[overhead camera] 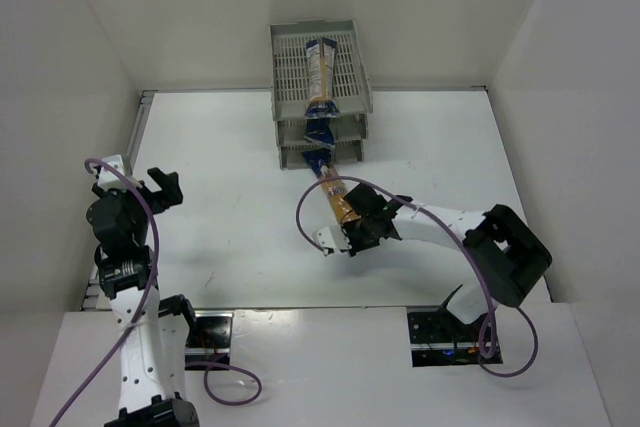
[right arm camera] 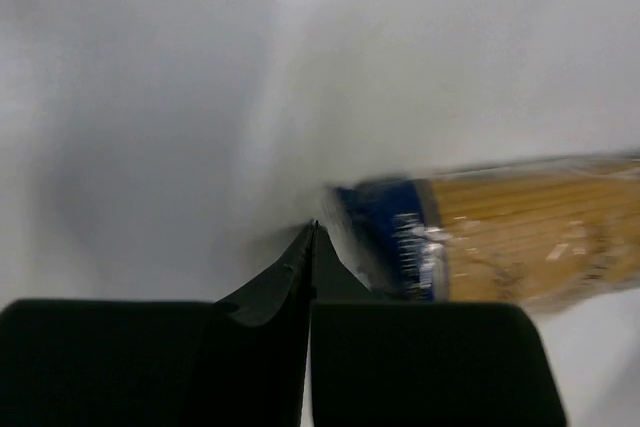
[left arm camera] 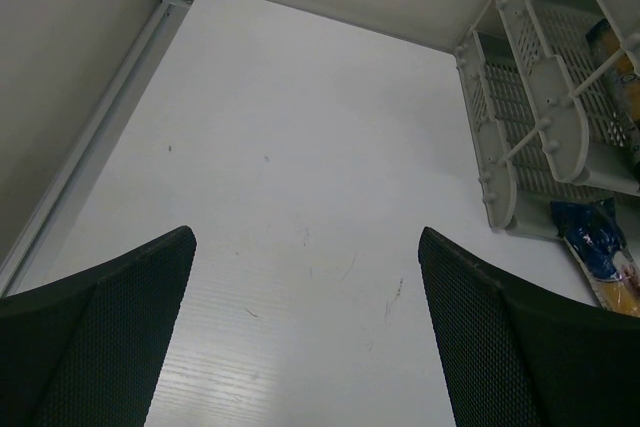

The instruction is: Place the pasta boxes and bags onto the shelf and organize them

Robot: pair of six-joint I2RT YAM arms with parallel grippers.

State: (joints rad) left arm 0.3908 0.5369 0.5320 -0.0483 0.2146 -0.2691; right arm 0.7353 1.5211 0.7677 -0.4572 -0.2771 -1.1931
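My closed right gripper should push the slanted pasta pack (overhead camera: 331,186) at its near blue end (right arm camera: 388,235) toward the shelf until the pack slides in, because the pack sticks far out of the bottom tray.
The grey three-tier shelf (overhead camera: 345,52) stands at the back centre. One pasta pack (overhead camera: 320,72) lies on its top tray, and a second pack (overhead camera: 318,132) shows at the middle tier. A third pack (overhead camera: 338,197) lies slanted on the table, its far blue end at the bottom tray. My right gripper (overhead camera: 350,232) is shut, with its tips against this pack's near blue end. In the right wrist view the tips (right arm camera: 312,232) meet just left of the blurred pack (right arm camera: 520,242). My left gripper (overhead camera: 150,192) is open and empty at the far left, as its wrist view (left arm camera: 305,327) shows.
White walls enclose the table on the left, back and right. A metal rail (left arm camera: 110,127) runs along the left wall. The left wrist view shows the shelf (left arm camera: 530,137) from the side, with the third pack's blue end (left arm camera: 595,252) at its foot.
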